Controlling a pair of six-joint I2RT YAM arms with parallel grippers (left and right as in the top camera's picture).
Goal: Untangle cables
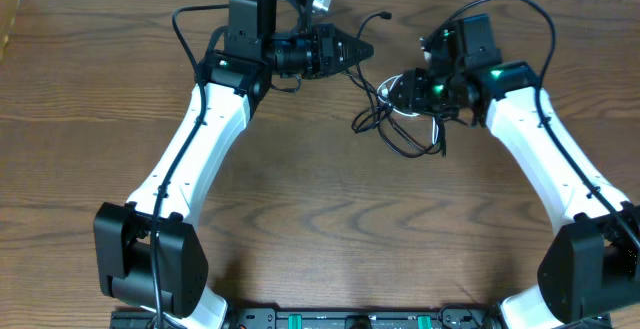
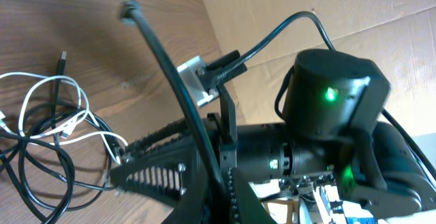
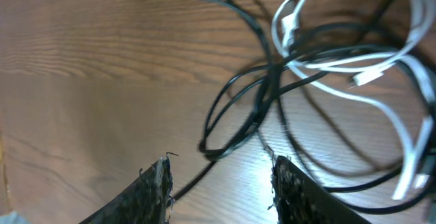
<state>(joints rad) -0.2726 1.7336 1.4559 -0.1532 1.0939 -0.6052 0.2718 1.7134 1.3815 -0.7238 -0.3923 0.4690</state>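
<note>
The black cable in my left gripper goes into the tangled loops (image 1: 368, 86). My right gripper should hold the loops (image 1: 380, 116) while my left gripper pulls the cable away.
The cables lie in a tangle (image 1: 400, 119) at the back middle of the table: long black loops with a shorter white cable (image 1: 428, 111) among them. My left gripper (image 1: 364, 49) is just left of the tangle and shut on a black cable (image 2: 163, 67), whose plug end (image 2: 128, 9) sticks out past the fingers (image 2: 208, 183). The tangle shows at the left of the left wrist view (image 2: 41, 135). My right gripper (image 1: 405, 91) hovers over the tangle's upper right. Its jaws (image 3: 221, 183) are open and empty, with black loops (image 3: 238, 122) and the white cable (image 3: 381, 67) beyond the tips.
The wooden table (image 1: 320, 229) spreads out in front of the tangle. A white wall (image 2: 354, 6) stands behind the table, with cardboard at the sides. Thick black arm wires (image 1: 190, 29) loop near both wrists.
</note>
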